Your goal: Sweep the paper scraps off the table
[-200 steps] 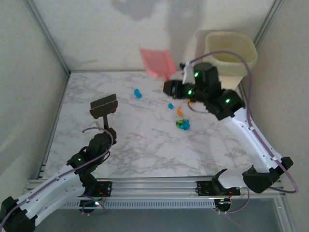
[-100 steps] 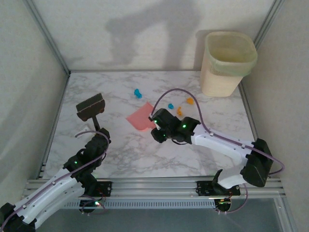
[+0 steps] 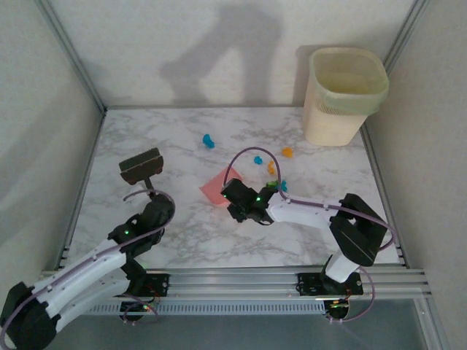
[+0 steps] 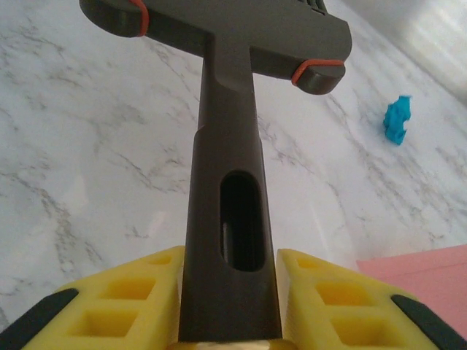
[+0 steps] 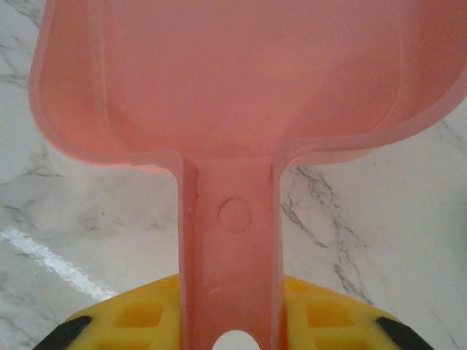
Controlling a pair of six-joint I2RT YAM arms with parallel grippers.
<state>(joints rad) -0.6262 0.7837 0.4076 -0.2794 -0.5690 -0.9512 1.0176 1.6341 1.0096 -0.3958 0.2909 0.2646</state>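
Note:
My left gripper has the brush head (image 3: 141, 166) hanging well to the side of the back blue scrap, so it should swing the brush head behind that scrap (image 3: 209, 132) and pull the scrap into the pink dustpan.
Several paper scraps lie on the table (image 3: 182, 240): a blue one (image 3: 208, 141) at the back, an orange one (image 3: 287, 152) near the bin, and blue (image 3: 257, 160), orange (image 3: 271, 168) and blue-green (image 3: 282, 186) bits by the right arm. My right gripper (image 3: 232, 195) is shut on the handle (image 5: 230, 240) of the pink dustpan (image 3: 214, 188), whose pan (image 5: 233, 73) sits low over the table, left of the scraps. My left gripper (image 3: 155, 203) is shut on the dark brush's handle (image 4: 226, 204), its head (image 3: 140, 166) raised at the left. A blue scrap (image 4: 398, 120) shows beyond the brush.
A pale yellow waste bin (image 3: 343, 95) stands at the back right corner. Off-white walls close the table on the left, back and right. A metal rail (image 3: 233, 281) runs along the near edge by the arm bases.
My right arm has swung from up by the bin down to the middle of the table, bringing the dustpan low beside the scraps. The brush has shifted only slightly.

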